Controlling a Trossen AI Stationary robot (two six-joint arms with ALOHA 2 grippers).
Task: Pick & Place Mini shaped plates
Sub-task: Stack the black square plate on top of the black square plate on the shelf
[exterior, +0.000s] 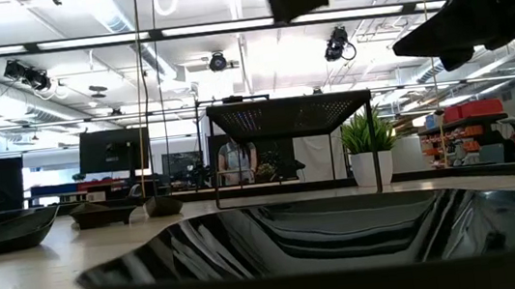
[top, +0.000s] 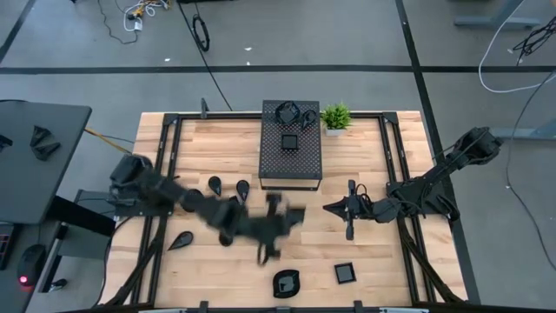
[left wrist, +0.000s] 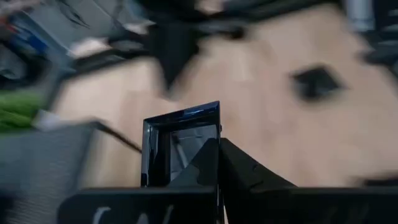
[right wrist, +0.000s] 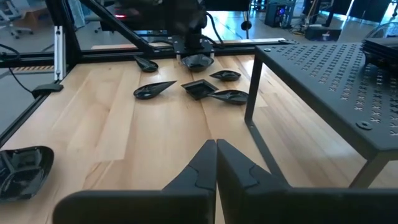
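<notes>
The square plate in my left gripper (left wrist: 177, 146) is a match for the square plate on the black shelf, so the left gripper should keep taking it there until it nests on top.
My left gripper (left wrist: 217, 148) hangs over the middle of the table (top: 287, 214), blurred, and is shut on a glossy black square mini plate (left wrist: 177, 134). My right gripper (top: 333, 208) (right wrist: 216, 144) waits shut and bare to the right of the middle. Other mini plates lie flat on the wood: a teardrop one (top: 181, 240), two small ones (top: 215, 183) (top: 241, 186), a rounded one (top: 286, 282) and a square one (top: 345, 272). A square plate (top: 288, 142) and a few more (top: 291, 113) rest on top of the black perforated box (top: 291, 161). My left gripper pinches the square plate by one rim (left wrist: 186, 163) between its two fingers (left wrist: 245, 171). The plate stands out past the fingertips, tilted so that its hollow faces the wrist camera. It is lifted clear of the table.
A small green potted plant (top: 335, 116) stands at the box's far right corner. Black rails (top: 169, 156) (top: 395, 156) run along both sides of the wooden table. Bare wood lies between the box and the near plates (top: 382, 261).
</notes>
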